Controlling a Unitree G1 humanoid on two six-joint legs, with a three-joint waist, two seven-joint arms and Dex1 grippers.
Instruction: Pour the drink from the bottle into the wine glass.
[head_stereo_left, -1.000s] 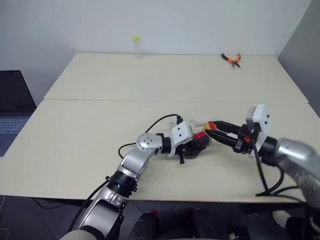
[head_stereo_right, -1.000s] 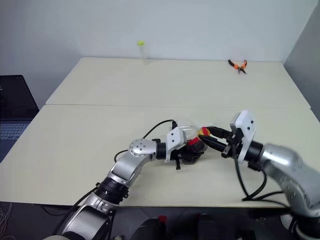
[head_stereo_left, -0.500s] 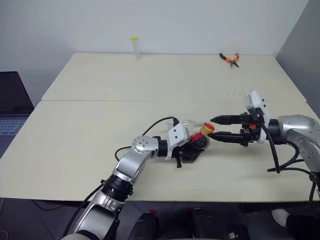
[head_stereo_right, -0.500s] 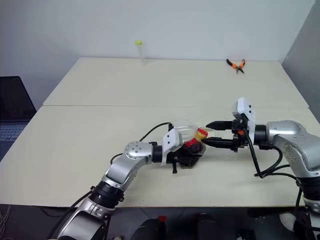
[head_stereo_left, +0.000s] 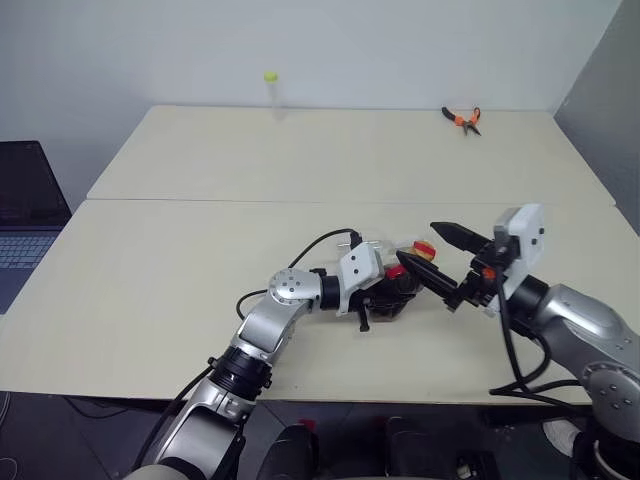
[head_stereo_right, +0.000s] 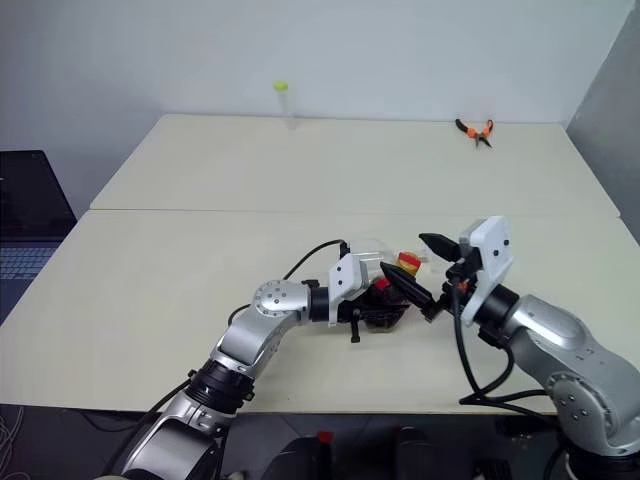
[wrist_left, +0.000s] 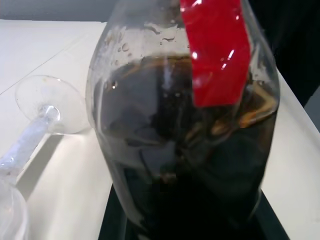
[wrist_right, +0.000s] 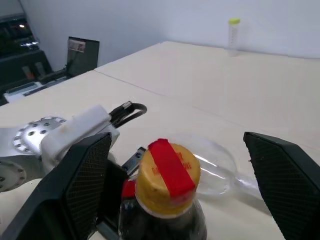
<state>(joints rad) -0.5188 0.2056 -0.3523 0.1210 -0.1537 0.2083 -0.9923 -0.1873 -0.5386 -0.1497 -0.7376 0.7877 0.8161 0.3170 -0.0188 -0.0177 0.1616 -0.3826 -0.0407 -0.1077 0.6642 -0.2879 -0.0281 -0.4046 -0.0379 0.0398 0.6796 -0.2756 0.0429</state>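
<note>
The near finger of my right gripper goes past the yellow cap (head_stereo_right: 409, 262) toward my left gripper. I should move back, then pinch the cap (wrist_right: 168, 177) and lift it off.
The bottle (head_stereo_left: 400, 284) stands on the near table, its bulbous body dark with the drink (wrist_left: 190, 165), a red label on it and a red strip over its yellow cap (wrist_right: 167, 172). My left gripper (head_stereo_left: 385, 300) reaches in from the left and is shut on the bottle's body. My right gripper (head_stereo_left: 436, 256) comes from the right, open wide, with one black finger (wrist_right: 85, 185) on each side of the cap and apart from it. The wine glass (wrist_right: 215, 160) lies on its side just behind the bottle, its round foot (wrist_left: 50, 102) showing in the left wrist view.
Orange-handled pliers (head_stereo_left: 462, 118) lie at the far right of the back table (head_stereo_left: 350, 150). A thin clear tube with a yellow-green top (head_stereo_left: 270, 90) stands at its far edge. A laptop (head_stereo_left: 25, 215) sits off the table's left side. A seam (head_stereo_left: 200, 201) joins the two tables.
My right gripper has opened from nearly shut at the cap to wide, turning as it did, and now straddles the cap. The left gripper and bottle stayed put.
</note>
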